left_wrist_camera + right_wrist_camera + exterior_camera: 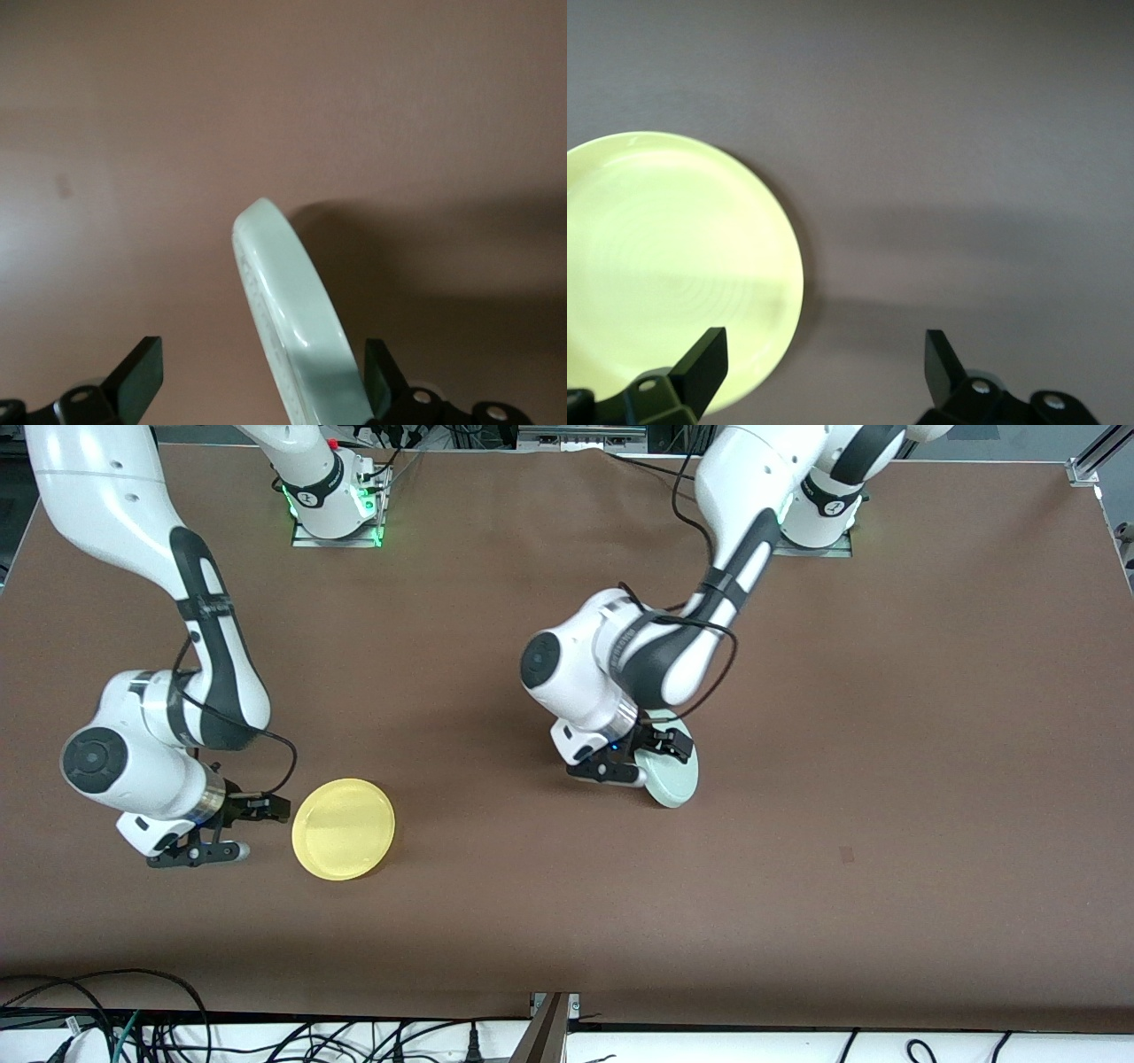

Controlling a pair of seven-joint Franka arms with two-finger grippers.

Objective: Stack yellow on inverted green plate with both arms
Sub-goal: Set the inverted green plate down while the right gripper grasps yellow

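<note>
The green plate [675, 785] leans on my left gripper's open finger; I'll back off, letting it settle flat before stacking.
The yellow plate [344, 829] lies flat on the table toward the right arm's end, and part of it shows in the right wrist view [664, 266]. My right gripper [259, 829] is low beside it, open and empty [824, 350]. The green plate [675, 778] is tipped up on its rim near the table's middle, partly hidden under my left gripper [651, 760]. In the left wrist view the plate [292, 301] stands edge-on between the wide-open fingers of the gripper [263, 363] and leans against one finger [381, 376], apart from the other.
The brown table [842, 691] carries nothing else. The arm bases [337, 505] stand along its edge farthest from the front camera. Cables [133, 1027] hang below the nearest edge.
</note>
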